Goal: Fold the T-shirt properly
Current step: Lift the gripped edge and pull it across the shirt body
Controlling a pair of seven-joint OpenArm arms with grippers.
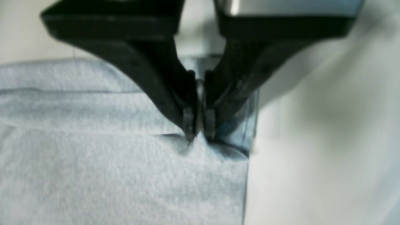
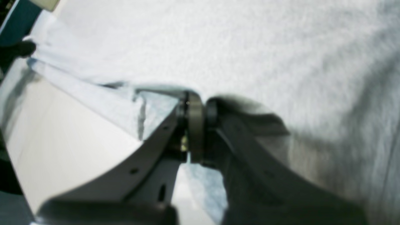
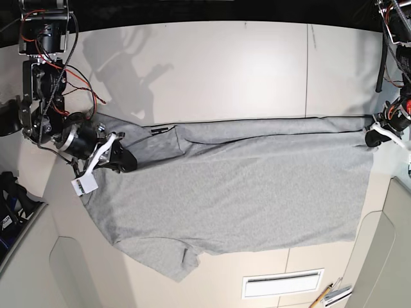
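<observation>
Both grippers are stretching the T-shirt's long edge (image 3: 257,138) over its body (image 3: 144,186), so I should keep moving the edge a little farther across with my right gripper, then let go.
The heather-grey T-shirt (image 3: 244,192) lies across the white table, plain side up, with its far part folded over along a long straight edge. One sleeve (image 3: 173,256) sticks out toward the front. A bit of black lettering shows on the far strip. My right gripper (image 3: 125,160) is at the shirt's left end, shut on a bunched fold of fabric (image 2: 156,103), as the right wrist view (image 2: 197,106) shows. My left gripper (image 3: 371,137) is at the shirt's right end corner. In the left wrist view (image 1: 199,134) it is shut on the cloth (image 1: 93,162) near its side edge.
The white table (image 3: 225,64) stretches behind the shirt. A white tag (image 3: 83,185) hangs by the right gripper. A slotted white panel (image 3: 282,284) and some small tools (image 3: 331,295) lie at the front right. Dark gear (image 3: 9,205) sits at the left edge.
</observation>
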